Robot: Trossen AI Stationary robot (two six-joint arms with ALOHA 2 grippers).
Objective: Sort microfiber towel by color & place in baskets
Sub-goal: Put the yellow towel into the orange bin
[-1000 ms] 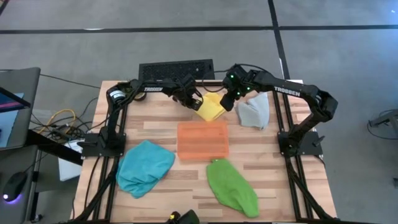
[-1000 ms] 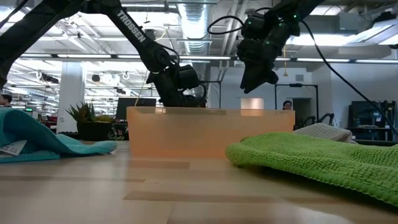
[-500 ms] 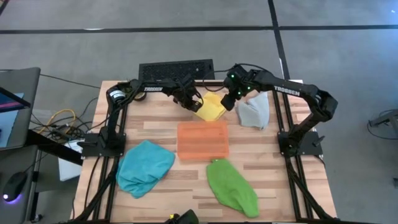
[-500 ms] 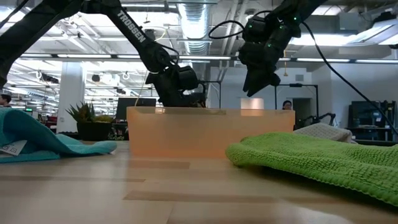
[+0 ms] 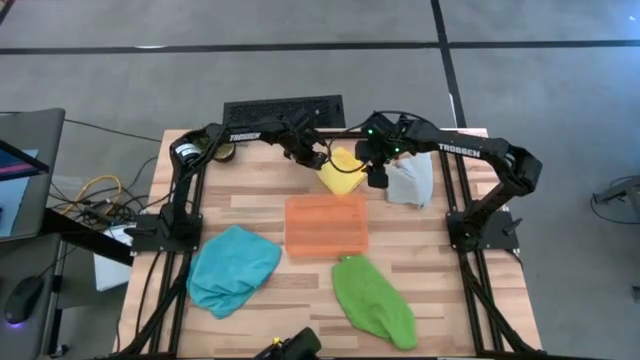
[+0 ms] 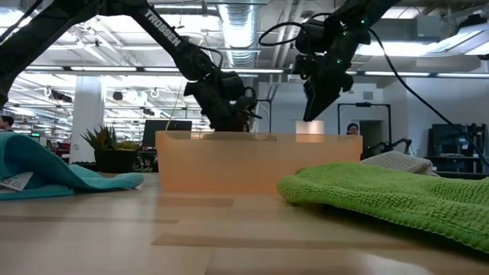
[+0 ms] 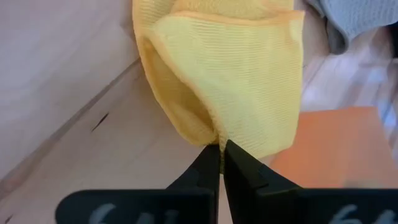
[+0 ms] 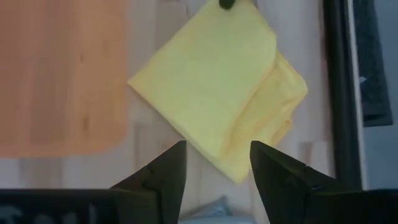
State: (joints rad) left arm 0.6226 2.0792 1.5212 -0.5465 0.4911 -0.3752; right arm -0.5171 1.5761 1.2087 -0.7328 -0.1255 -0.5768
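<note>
The yellow towel (image 5: 341,172) is pinched in my left gripper and my right gripper is hovering over it, so my left gripper should lift the towel next, before my right gripper moves away toward the grey towel (image 5: 411,181).
A yellow towel (image 5: 341,174) lies folded on the table just beyond the orange tray (image 5: 326,226), which is the basket. My left gripper (image 5: 318,160) is shut on the towel's left side and also shows in the left wrist view (image 7: 221,152). My right gripper (image 8: 214,165) hovers open above the towel's right side (image 5: 376,174) and touches nothing. A grey towel (image 5: 408,181) lies to the right. A teal towel (image 5: 232,268) and a green towel (image 5: 373,300) lie near the front. My left gripper pinches a folded edge of the yellow towel (image 7: 211,138) between its two fingertips, at the towel's left side. The fingers slant down from the table's far left. That edge is raised a little, and the rest of the towel (image 7: 230,68) sags onto the table.
A dark mesh panel (image 5: 284,110) lies beyond the table's far edge behind both grippers. The low view shows a small potted plant (image 6: 103,142) beyond the tray's wall (image 6: 256,164). Bare wood shows left of the tray and between the teal and green towels.
My left gripper has risen a little and gone toward the table's right with the towel's edge. The yellow towel has bunched up smaller, its left edge lifted and its right part still on the table. My right gripper has rolled about its own axis above the towel.
</note>
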